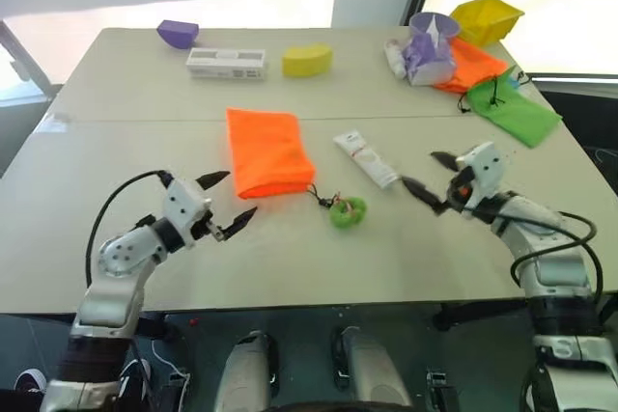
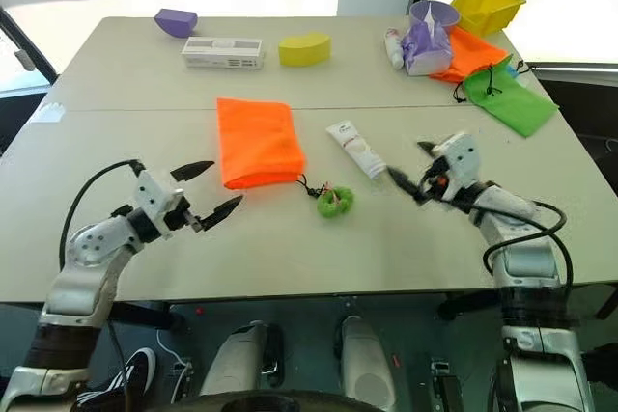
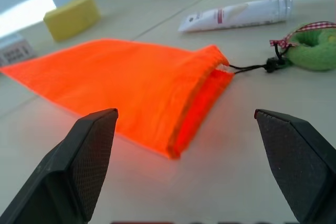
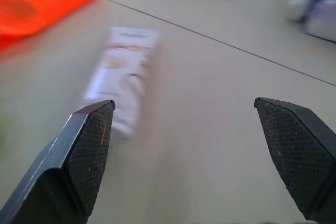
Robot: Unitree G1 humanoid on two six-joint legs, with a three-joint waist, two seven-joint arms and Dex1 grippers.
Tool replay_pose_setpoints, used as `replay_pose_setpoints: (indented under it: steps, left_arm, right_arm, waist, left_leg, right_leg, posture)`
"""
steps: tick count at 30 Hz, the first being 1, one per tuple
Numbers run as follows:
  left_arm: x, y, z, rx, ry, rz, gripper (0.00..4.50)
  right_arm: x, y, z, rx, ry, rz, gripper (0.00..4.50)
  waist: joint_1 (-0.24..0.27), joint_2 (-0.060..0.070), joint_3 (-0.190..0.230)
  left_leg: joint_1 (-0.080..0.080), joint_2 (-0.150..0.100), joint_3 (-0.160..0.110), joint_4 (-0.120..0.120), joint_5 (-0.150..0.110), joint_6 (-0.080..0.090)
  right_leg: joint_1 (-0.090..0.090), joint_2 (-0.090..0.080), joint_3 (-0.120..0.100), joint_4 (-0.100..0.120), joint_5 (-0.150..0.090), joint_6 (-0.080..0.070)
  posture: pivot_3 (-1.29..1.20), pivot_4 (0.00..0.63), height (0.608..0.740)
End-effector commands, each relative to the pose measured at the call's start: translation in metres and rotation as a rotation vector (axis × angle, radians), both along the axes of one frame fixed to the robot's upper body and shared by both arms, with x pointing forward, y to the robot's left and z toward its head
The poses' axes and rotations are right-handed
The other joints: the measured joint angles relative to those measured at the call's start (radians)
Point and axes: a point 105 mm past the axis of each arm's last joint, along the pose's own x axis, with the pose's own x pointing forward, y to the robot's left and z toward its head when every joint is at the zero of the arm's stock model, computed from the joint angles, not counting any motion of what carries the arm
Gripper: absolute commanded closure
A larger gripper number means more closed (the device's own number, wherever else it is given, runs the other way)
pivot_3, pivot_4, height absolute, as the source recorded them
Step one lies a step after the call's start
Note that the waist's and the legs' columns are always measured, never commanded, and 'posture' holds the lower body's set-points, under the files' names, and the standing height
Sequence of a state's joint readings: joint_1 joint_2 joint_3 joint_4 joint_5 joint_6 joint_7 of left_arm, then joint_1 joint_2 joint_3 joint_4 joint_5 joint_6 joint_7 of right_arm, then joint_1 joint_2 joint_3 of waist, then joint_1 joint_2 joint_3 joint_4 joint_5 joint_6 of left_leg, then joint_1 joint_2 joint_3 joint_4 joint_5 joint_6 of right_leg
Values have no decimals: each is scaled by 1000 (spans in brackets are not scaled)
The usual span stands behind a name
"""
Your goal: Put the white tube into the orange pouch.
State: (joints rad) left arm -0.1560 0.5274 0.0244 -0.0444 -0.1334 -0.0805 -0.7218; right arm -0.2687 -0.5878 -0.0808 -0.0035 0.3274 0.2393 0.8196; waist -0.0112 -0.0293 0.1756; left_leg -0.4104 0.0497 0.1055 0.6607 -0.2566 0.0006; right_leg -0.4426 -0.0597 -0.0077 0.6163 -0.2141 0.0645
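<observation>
My gripper will draw the black cord [image 1: 323, 199] out long and straight when it pulls the green fuzzy ring, because the cord lies bunched up at the orange pouch's corner [image 1: 306, 186].
The orange pouch [image 1: 266, 151] lies flat in the middle of the table, its mouth toward me, its black cord ending in a green fuzzy ring [image 1: 348, 211]. The white tube [image 1: 366, 158] lies just right of the pouch, cap end nearer to me. My left gripper [image 1: 230, 200] hovers open near the pouch's front left corner, pointing at its mouth [image 3: 202, 95]. My right gripper [image 1: 433, 178] is open just right of the tube's cap end, apart from it; the tube [image 4: 123, 77] lies ahead of its fingers. Neither gripper holds anything.
At the back stand a purple block [image 1: 178, 33], a long white box [image 1: 227, 63] and a yellow block [image 1: 307, 60]. At the back right are a white-and-pink bottle [image 1: 395, 57], a purple cup [image 1: 432, 45], a yellow bin [image 1: 488, 18], another orange pouch [image 1: 473, 65] and a green pouch [image 1: 514, 108].
</observation>
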Motion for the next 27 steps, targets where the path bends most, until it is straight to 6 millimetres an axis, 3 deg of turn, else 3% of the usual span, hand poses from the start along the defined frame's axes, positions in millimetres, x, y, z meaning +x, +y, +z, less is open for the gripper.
replay_pose_setpoints:
  steps: [1, 6, 15, 19, 25, 27]
  left_arm:
    - [11, -9, -1, 57, -81, 18, 0]
    - [26, -16, -7, 76, -99, 73, 0]
    - [35, -5, 0, 87, -134, 145, 0]
    - [35, 3, -4, 95, -113, 169, 1180]
    - [31, 1, -5, 85, -104, 161, 4335]
    - [30, 1, -6, 87, -103, 158, 4428]
  right_arm:
    - [-20, 31, 1, 9, 30, 146, 56]
    - [-28, 58, -11, 33, 44, 164, 56]
    - [-26, 59, -11, 31, 33, 137, 56]
    - [-22, 56, -12, 16, 19, 118, 0]
    - [-17, 60, -8, 15, -12, 112, 0]
    - [-15, 64, -6, 26, -23, 113, 0]
  waist:
    - [-2, 0, 0]
    - [-1, 0, 0]
    - [0, 0, 0]
    - [-1, 0, 0]
    - [-2, 0, 0]
    - [-2, 0, 0]
  left_leg:
    - [0, 0, 0, 0, 0, 0]
    - [0, 0, 0, 1, 0, 0]
    - [0, 0, 0, 1, 0, 0]
    - [0, 0, 0, 1, 0, 0]
    - [0, 0, 0, 1, 0, 0]
    - [0, 0, 0, 1, 0, 0]
  right_leg:
    - [0, 0, 0, 0, 0, 0]
    - [0, -1, 0, 0, 0, 0]
    - [0, -1, 0, 0, 0, 0]
    - [0, -1, 0, 0, 0, 0]
    - [0, -1, 0, 0, 0, 0]
    - [0, -1, 0, 1, 0, 0]
  posture:
    - [0, 150, 740]
    - [0, 150, 740]
    - [0, 150, 740]
    - [0, 150, 740]
    - [0, 150, 740]
    - [0, 150, 740]
